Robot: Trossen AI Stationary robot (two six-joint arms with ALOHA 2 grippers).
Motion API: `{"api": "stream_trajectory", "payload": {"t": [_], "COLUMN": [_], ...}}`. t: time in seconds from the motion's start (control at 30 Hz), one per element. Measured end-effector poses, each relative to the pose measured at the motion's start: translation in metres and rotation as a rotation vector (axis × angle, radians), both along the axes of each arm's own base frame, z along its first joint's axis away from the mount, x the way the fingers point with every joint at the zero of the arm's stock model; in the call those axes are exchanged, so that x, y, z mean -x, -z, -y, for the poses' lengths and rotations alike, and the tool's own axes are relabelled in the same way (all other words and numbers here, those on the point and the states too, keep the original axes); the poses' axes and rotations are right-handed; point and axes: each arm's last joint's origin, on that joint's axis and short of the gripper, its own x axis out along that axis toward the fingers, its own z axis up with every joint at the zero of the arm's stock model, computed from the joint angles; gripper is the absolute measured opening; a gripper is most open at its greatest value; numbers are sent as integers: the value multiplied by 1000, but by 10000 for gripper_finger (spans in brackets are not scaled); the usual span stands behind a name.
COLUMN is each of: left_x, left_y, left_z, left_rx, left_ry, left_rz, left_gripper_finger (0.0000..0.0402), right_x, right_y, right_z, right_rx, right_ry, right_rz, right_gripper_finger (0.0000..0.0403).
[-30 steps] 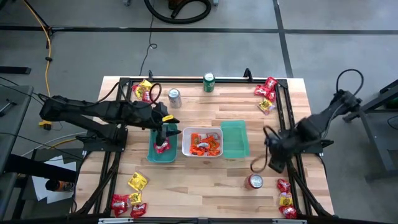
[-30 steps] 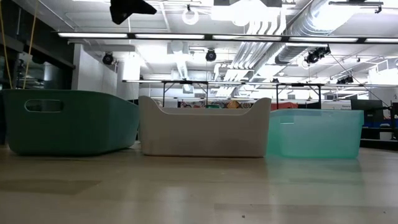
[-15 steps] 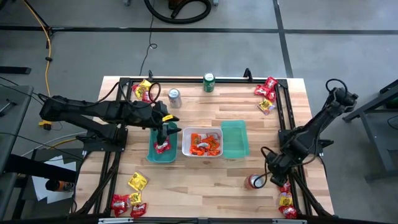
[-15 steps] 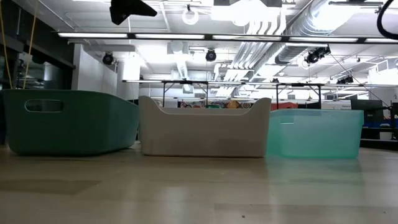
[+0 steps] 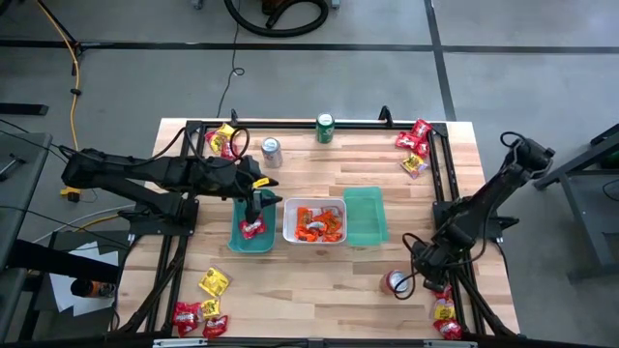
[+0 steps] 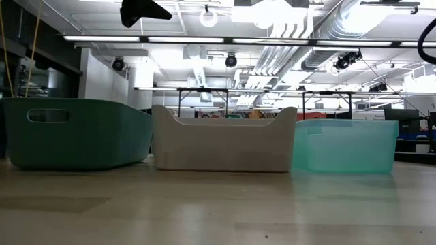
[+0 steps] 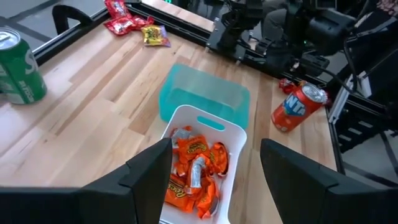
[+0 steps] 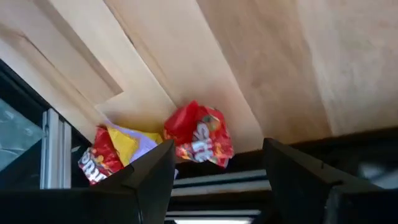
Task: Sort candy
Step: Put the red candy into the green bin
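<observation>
My right gripper goes on going down until its open fingers are on both sides of the red packet (image 8: 200,135). The red packet is in line with those fingers, and its neighbour (image 8: 124,144) is outside their gap.
Wrapped candy lies in heaps at the table's corners: near right (image 5: 445,309), near left (image 5: 198,304), far left (image 5: 224,140), far right (image 5: 416,145). My right gripper (image 5: 424,269) hangs open above the near-right heap, pointing steeply down. A red packet (image 8: 200,140) lies on the wood ahead of its open fingers (image 8: 214,186), with a red-and-yellow one (image 8: 109,152) beside it. My left gripper (image 5: 253,208) is open and holds nothing, over the dark green tray (image 5: 239,240), which holds a red packet (image 5: 253,228). The white tray (image 7: 233,134) is filled with orange packets (image 7: 196,165).
A teal tray (image 5: 365,216) stands to the right of the white tray. A red can (image 5: 395,282) stands close beside my right gripper. A silver can (image 5: 272,151) and a green can (image 5: 325,128) stand at the far side. Black rails (image 5: 440,184) run along the table's sides.
My right gripper has dropped and swung toward the table's near right corner, tipping to point more steeply down over the candy heap there. It has stayed open.
</observation>
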Motion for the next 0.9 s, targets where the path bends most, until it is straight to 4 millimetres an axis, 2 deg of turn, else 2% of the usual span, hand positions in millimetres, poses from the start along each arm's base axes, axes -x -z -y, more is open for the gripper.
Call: {"api": "stream_trajectory", "payload": {"t": [0.33, 0.7, 0.8, 0.9], "left_x": [0, 0, 0, 0], "left_y": [0, 0, 0, 0], "left_z": [-1, -1, -1, -1], "left_rx": [-12, -12, -12, -18], "left_ry": [-22, -22, -22, -32], "left_rz": [-1, -1, -1, 0], "left_gripper_finger": [231, 231, 231, 231], "right_x": [-6, -12, -12, -11], "right_y": [22, 34, 36, 35], "right_z": [-6, -13, -13, -14], "right_rx": [70, 80, 81, 72], "right_ry": [-9, 51, 62, 57], "right_rz": [-72, -113, -135, -154], "right_gripper_finger": [236, 235, 219, 169]}}
